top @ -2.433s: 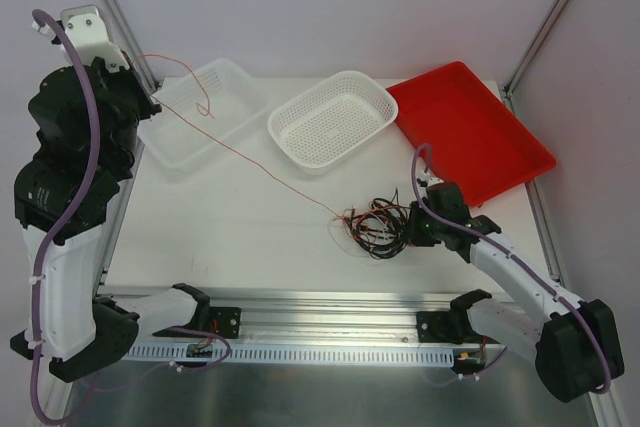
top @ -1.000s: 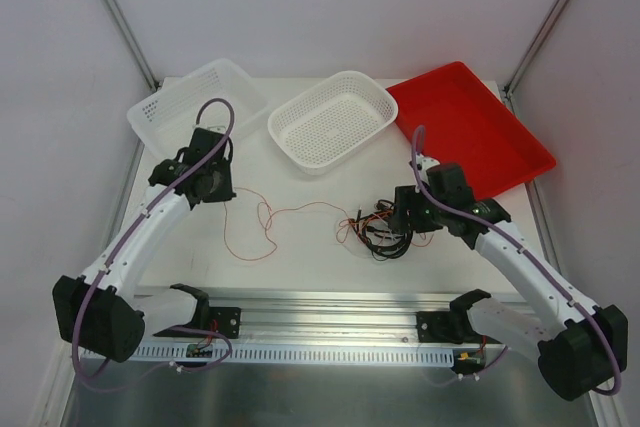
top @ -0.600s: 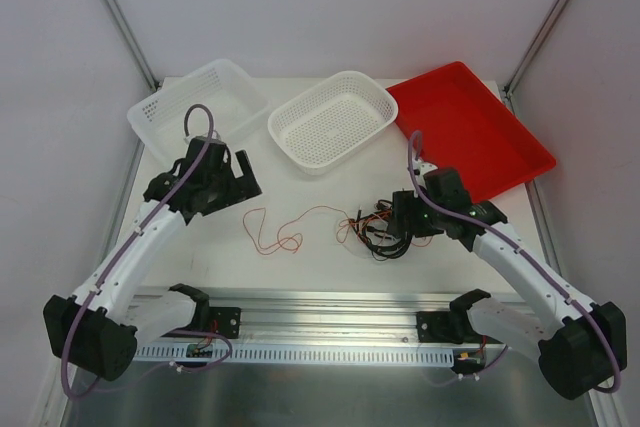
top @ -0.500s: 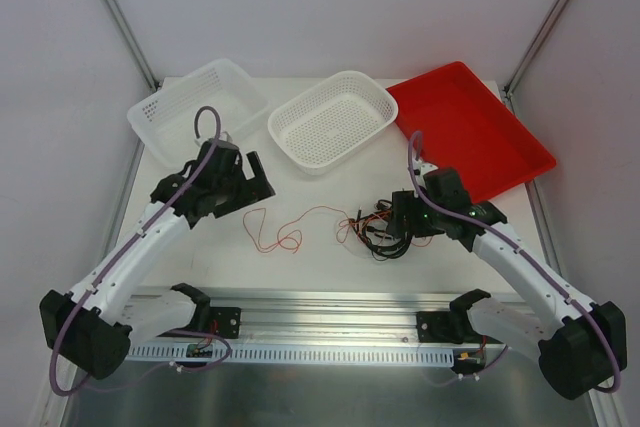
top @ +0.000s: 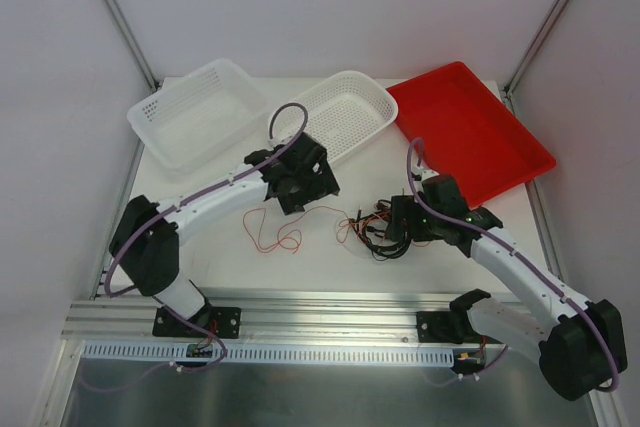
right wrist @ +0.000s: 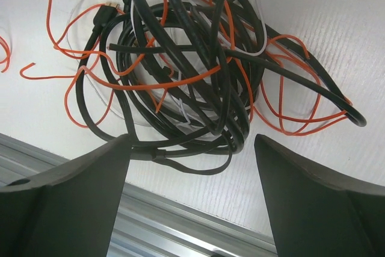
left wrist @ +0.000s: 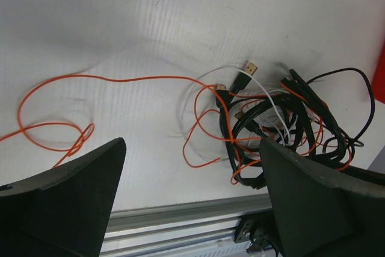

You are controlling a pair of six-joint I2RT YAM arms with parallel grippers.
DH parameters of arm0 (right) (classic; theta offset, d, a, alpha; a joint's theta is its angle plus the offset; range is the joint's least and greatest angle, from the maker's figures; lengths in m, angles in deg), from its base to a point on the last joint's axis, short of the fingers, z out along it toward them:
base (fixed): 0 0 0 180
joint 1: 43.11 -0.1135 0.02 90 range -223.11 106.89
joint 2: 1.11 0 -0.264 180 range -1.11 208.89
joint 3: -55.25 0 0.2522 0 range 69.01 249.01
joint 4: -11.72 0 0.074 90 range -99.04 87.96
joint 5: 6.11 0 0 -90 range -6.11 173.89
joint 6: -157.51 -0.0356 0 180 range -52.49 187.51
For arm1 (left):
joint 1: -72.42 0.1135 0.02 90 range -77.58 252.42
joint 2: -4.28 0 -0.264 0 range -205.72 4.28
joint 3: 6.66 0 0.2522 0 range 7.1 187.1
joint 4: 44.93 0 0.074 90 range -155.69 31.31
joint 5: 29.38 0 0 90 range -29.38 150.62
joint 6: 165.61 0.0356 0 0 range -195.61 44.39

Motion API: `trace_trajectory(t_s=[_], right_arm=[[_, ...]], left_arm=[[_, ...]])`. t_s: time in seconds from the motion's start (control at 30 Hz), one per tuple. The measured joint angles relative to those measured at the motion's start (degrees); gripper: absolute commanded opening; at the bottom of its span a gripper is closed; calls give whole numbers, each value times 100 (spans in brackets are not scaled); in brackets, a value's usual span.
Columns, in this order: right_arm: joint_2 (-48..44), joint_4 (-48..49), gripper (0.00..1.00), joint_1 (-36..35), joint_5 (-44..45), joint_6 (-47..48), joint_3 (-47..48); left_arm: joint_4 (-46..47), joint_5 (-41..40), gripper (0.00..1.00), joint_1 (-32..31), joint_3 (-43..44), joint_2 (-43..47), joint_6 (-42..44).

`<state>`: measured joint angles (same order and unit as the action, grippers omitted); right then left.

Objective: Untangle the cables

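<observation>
The thin orange cable (top: 263, 250) lies over the top of the black cables (left wrist: 228, 117), so I expect it to come free and leave them behind when I lift it.
A tangle of black, white and orange cables (top: 385, 227) lies on the white table right of centre. One thin orange cable (top: 275, 232) trails out of it to the left in slack loops. My left gripper (top: 318, 185) hovers over the table just left of the tangle, open and holding nothing. In the left wrist view the orange cable (left wrist: 120, 77) and the tangle (left wrist: 283, 124) lie ahead of my left gripper (left wrist: 192, 209). My right gripper (top: 400, 222) is open over the tangle's right side. In the right wrist view black loops (right wrist: 192, 70) fill the space ahead of my right gripper (right wrist: 192, 197).
A white rectangular basket (top: 195, 112) sits at the back left, a white oval basket (top: 340, 112) at the back centre and a red tray (top: 470, 127) at the back right. An aluminium rail (top: 300, 322) runs along the near table edge.
My left gripper has opened, let the orange cable go and swung right to the table's middle. The orange cable now lies slack. My right gripper has opened wider over the tangle.
</observation>
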<state>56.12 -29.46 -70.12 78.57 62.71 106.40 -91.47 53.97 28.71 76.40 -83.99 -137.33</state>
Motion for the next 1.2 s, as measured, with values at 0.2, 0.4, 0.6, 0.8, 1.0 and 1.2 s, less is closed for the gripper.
trace_trajectory(t_s=[0.2,0.4,0.6,0.8,1.0,1.2], right_arm=[[-4,273,87,-4,7,-127,-229],[9,562,88,-4,4,-236,-417],[129,846,87,-7,-7,-315,-494],[319,1049,84,-15,-7,-391,-570],[566,1180,56,-15,-20,-455,-638],[627,1176,11,-22,-31,-525,-713]], left_arm=[[149,13,88,-251,754,-1137,-229],[227,50,74,-361,1126,-1967,-407],[214,85,47,-400,1174,-2337,-546],[216,127,3,-470,1200,-2371,-592],[216,-52,0,-470,1150,-2203,-431],[192,-411,0,-396,994,-1126,26]])
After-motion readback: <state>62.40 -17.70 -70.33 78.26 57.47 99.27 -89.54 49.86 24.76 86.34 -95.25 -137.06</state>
